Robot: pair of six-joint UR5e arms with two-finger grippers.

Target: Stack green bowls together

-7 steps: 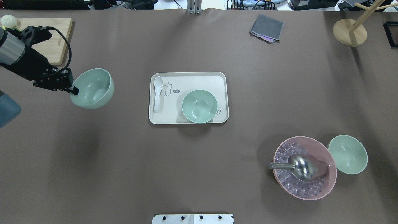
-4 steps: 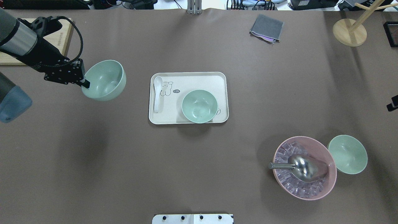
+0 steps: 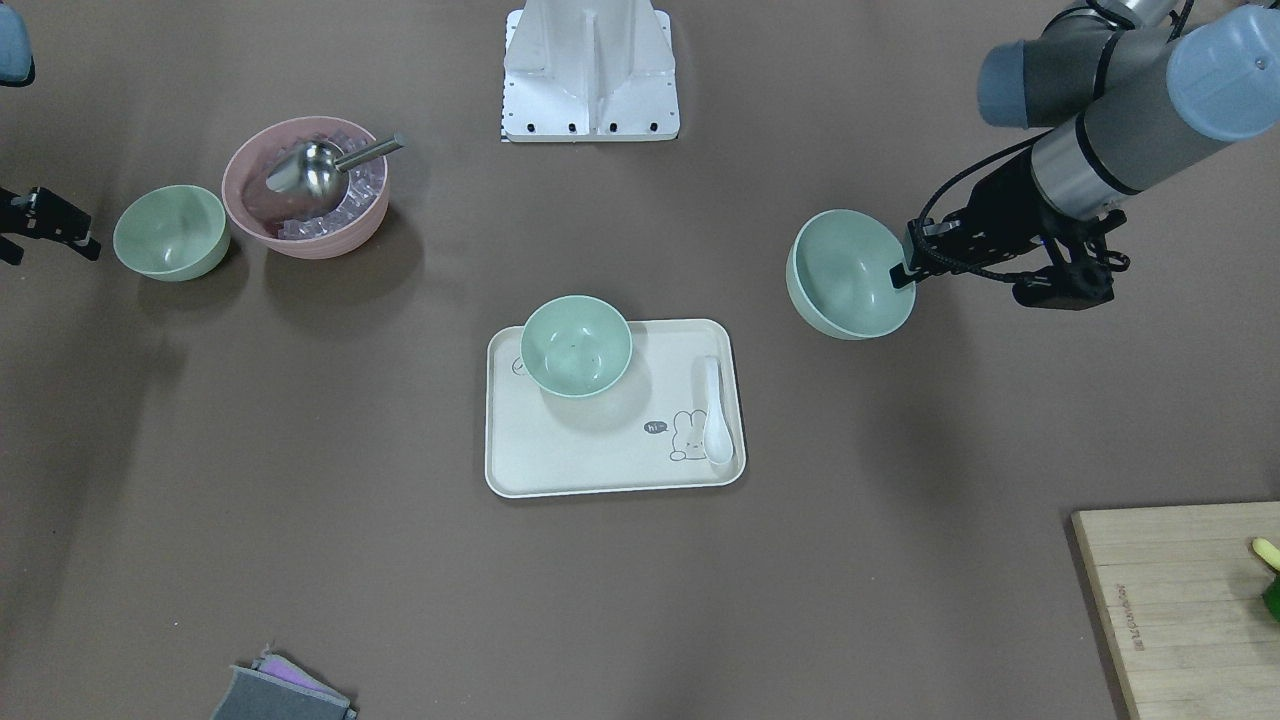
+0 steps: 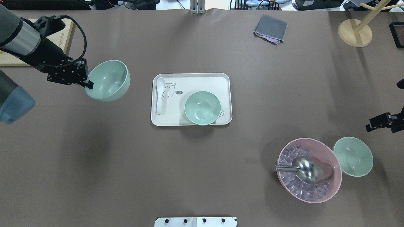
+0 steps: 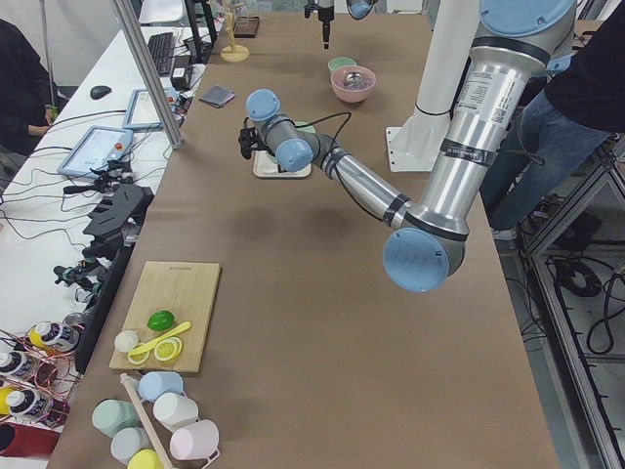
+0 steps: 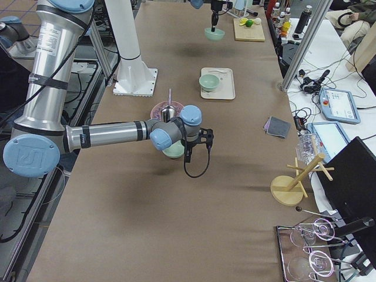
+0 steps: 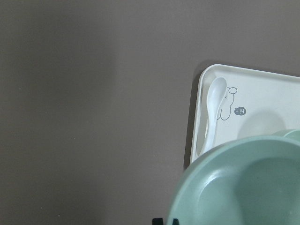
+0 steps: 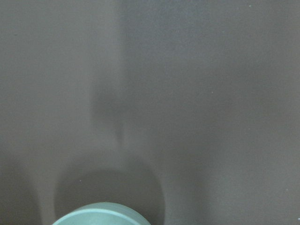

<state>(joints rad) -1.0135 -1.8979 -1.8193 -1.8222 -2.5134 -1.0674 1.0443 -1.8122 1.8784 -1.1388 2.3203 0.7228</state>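
Observation:
The third green bowl widens outward like the green bowl on the tray (image 3: 576, 347), so it will sit deep inside the stack when the robot lowers it.
Three pale green bowls are on show. My left gripper (image 4: 89, 84) is shut on the rim of one green bowl (image 4: 109, 80) and holds it in the air left of the tray; this held bowl also shows in the front view (image 3: 850, 272). A second green bowl (image 4: 202, 107) sits upright on the cream tray (image 4: 195, 82). A third green bowl (image 4: 353, 156) stands on the table beside the pink bowl. My right gripper (image 3: 50, 252) hovers just beyond the third bowl, open and empty; its wrist view shows only that bowl's rim (image 8: 101, 214).
A pink bowl (image 4: 338, 176) with ice cubes and a metal scoop (image 4: 304, 168) touches the third green bowl. A white spoon (image 4: 160, 94) lies on the tray. A grey cloth (image 4: 270, 28), a wooden stand (image 4: 355, 33) and a cutting board (image 4: 67, 34) sit at the far edge.
My left gripper has carried its bowl right and slightly away, closer to the tray. My right gripper has come in from the right edge toward the third bowl.

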